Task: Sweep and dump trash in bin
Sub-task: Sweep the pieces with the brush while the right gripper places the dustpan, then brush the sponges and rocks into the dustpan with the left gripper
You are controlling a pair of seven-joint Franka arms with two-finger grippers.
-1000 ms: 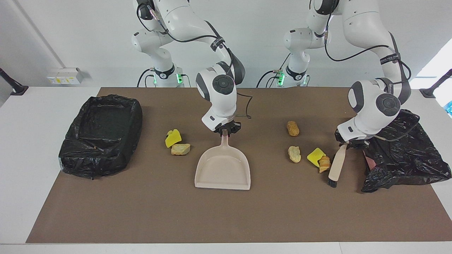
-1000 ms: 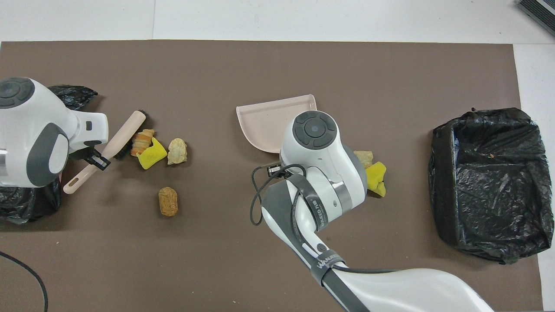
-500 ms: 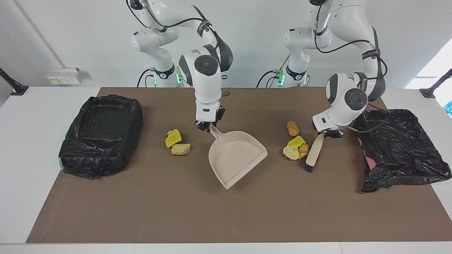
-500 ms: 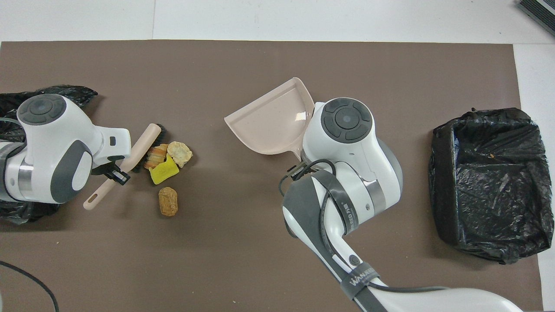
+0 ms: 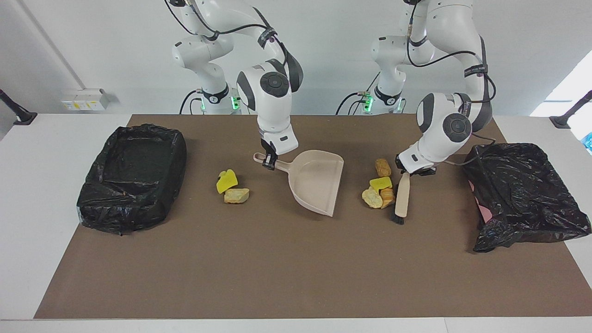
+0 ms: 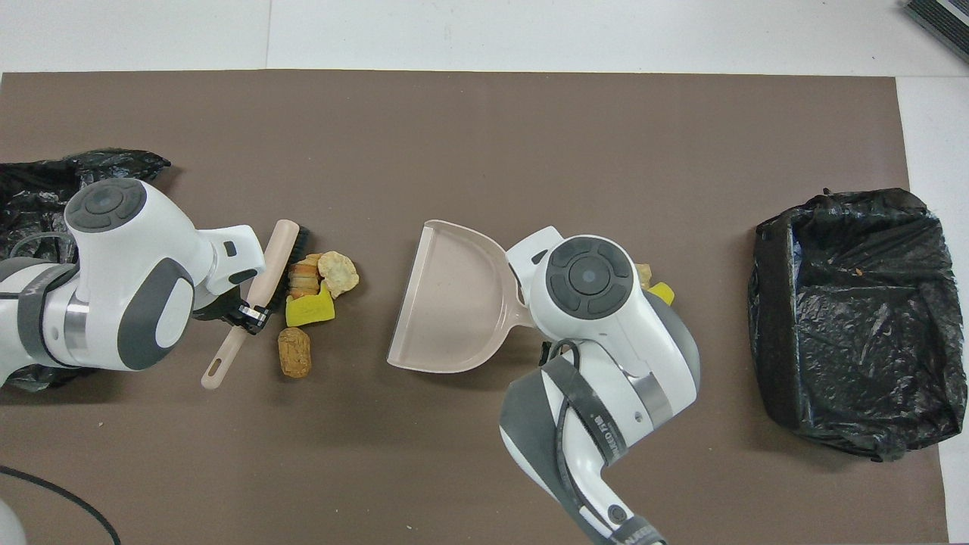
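Note:
My left gripper should move the brush behind a tan lump [image 6: 295, 353], which lies past the brush's bristle end, beside its handle, and sweep the lump into the dustpan [image 6: 454, 304].
My right gripper [image 5: 269, 162] is shut on the handle of the beige dustpan [image 5: 317, 185], which is held a little above the mat with its mouth toward the left arm's end. My left gripper [image 5: 413, 170] is shut on the handle of a brush [image 5: 401, 199], whose bristles rest on the mat. Against the brush sits a heap of trash [image 5: 380, 189]: a yellow sponge piece [image 6: 309, 310] and tan lumps [image 6: 337, 272], a short gap from the dustpan's mouth. Two more scraps [image 5: 231, 188] lie between the dustpan's handle and the bin [image 5: 178, 138]. In the overhead view the right wrist hides its fingers.
The black-lined bin [image 6: 772, 303] stands at the right arm's end of the brown mat. A crumpled black bag [image 5: 522, 194] lies at the left arm's end, beside the left arm. A cable [image 6: 45, 484] trails at the mat's near corner.
The right gripper has swung the dustpan round so that its mouth faces the heap. The left gripper has pushed the brush and the scraps toward the dustpan, bunching them together.

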